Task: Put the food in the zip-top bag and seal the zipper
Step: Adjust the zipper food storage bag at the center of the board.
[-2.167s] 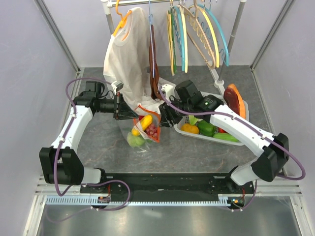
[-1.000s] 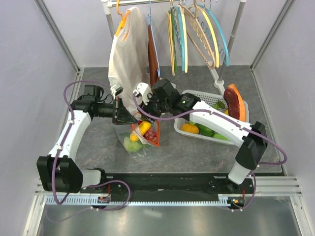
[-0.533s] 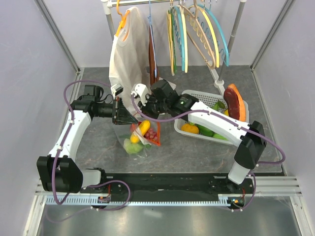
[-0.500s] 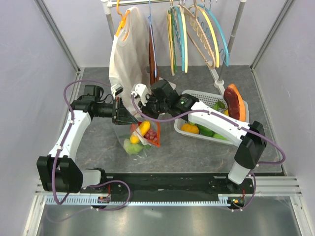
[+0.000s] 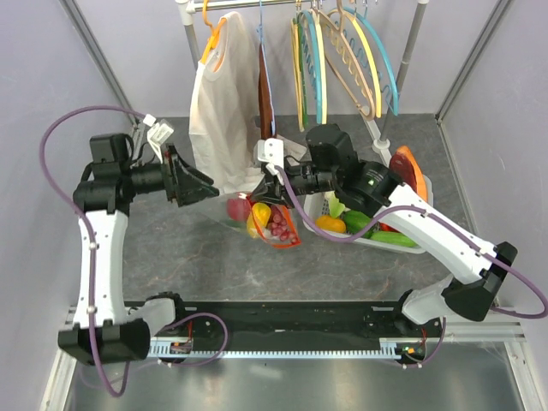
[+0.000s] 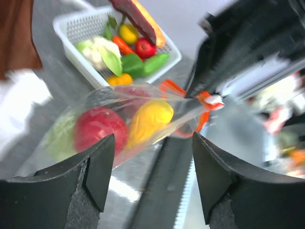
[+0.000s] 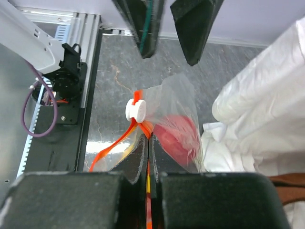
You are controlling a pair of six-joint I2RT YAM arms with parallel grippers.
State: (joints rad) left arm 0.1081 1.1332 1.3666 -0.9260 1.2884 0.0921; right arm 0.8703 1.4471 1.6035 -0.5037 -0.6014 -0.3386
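The orange-red zipper (image 5: 287, 245) is gaping open past its white slider (image 6: 216, 99), so I expect the zipper to close into a straight line when I pull the slider across.
The clear zip-top bag (image 5: 267, 223) hangs in the air above the table from my right gripper (image 5: 265, 190), which is shut on the orange-red zipper (image 7: 148, 136) just below its white slider (image 7: 136, 110). Inside the bag are food pieces: a red round one (image 6: 97, 134), a yellow oblong one (image 6: 148, 119) and a green one (image 6: 61, 140). My left gripper (image 5: 205, 184) is open, raised to the left of the bag and apart from it. In the left wrist view its fingers (image 6: 97, 167) frame the bag from below with nothing between them.
A white slotted basket (image 5: 364, 243) with more toy vegetables (image 5: 360, 223) stands on the right. A white garment (image 5: 218, 111) and several coloured hangers (image 5: 342, 60) hang from the rail at the back, close behind the bag. Grey walls close in both sides.
My left gripper let go of the bag, opened and rose up and to the left. My right gripper shut on the zipper and lifted the bag off the table.
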